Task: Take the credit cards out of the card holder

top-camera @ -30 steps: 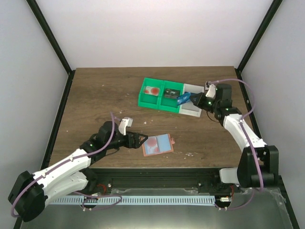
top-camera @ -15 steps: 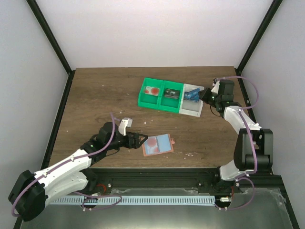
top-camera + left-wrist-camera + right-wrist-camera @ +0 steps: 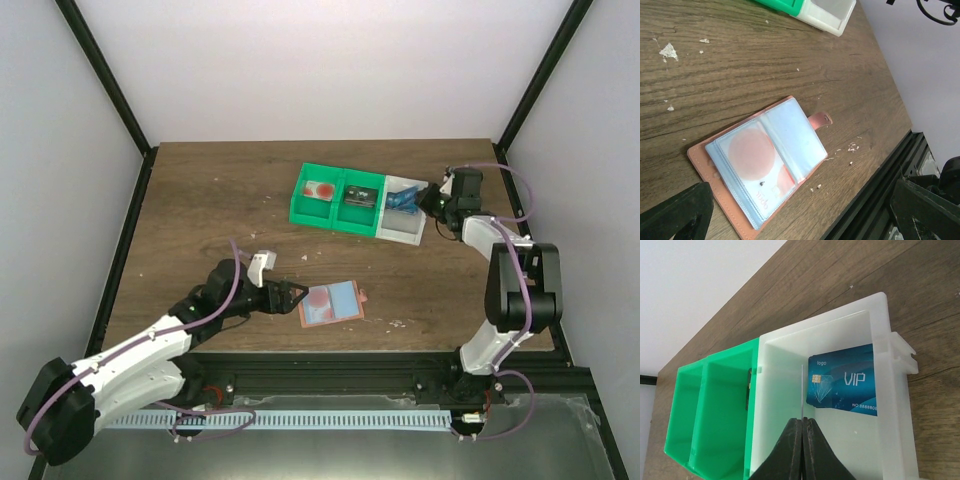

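The thin card (image 3: 802, 390) hangs clear inside the white bin's sides, so my right gripper should keep moving down toward the bin's bottom (image 3: 855, 437) and let the card go there.
The card holder (image 3: 331, 301) lies open on the table, salmon-pink with light-blue sleeves; in the left wrist view (image 3: 762, 167) a card with a pink circle shows in its left sleeve. My left gripper (image 3: 297, 294) is open just left of the holder, and the holder lies ahead between its fingers (image 3: 800, 202). My right gripper (image 3: 428, 203) is over the white bin (image 3: 401, 237). It is shut (image 3: 803, 419) on a thin card (image 3: 802, 390) seen edge-on. A blue VIP credit card (image 3: 847, 385) lies in the white bin (image 3: 775, 405).
A green bin (image 3: 335, 215) with two compartments adjoins the white bin on the left and holds a red item (image 3: 322, 190) and a black item (image 3: 360, 196). Crumbs lie near the holder (image 3: 854, 147). The table's black front rail (image 3: 875, 200) is close to the holder.
My right gripper has swung right and back from the green bin's edge to over the white bin, and the blue card now sits in the bin. My left arm has barely moved.
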`<action>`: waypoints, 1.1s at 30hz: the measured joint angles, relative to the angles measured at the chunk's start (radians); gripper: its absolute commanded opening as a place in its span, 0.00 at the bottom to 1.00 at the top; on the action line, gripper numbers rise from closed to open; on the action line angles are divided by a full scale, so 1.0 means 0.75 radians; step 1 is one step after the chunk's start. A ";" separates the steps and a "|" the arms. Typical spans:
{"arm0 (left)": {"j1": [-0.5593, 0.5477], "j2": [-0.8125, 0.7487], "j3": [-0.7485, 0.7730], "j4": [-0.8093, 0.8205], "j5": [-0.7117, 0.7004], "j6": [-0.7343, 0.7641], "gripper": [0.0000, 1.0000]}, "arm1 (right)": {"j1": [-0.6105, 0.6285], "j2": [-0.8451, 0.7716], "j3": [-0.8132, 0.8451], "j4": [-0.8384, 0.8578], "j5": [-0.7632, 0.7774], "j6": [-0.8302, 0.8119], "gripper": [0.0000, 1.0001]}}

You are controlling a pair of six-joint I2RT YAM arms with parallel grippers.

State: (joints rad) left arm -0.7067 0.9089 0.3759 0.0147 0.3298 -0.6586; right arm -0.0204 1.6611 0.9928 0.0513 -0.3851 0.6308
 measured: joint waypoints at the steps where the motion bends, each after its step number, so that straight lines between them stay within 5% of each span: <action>1: 0.000 -0.004 -0.004 0.000 0.000 -0.003 1.00 | 0.000 0.013 0.003 0.009 -0.001 0.009 0.01; 33: 0.000 -0.111 -0.027 -0.012 -0.005 -0.038 1.00 | -0.001 0.264 0.083 0.183 -0.084 0.092 0.01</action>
State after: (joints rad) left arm -0.7067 0.8257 0.3557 0.0059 0.3260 -0.6868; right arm -0.0212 1.8595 1.0550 0.1886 -0.4480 0.6994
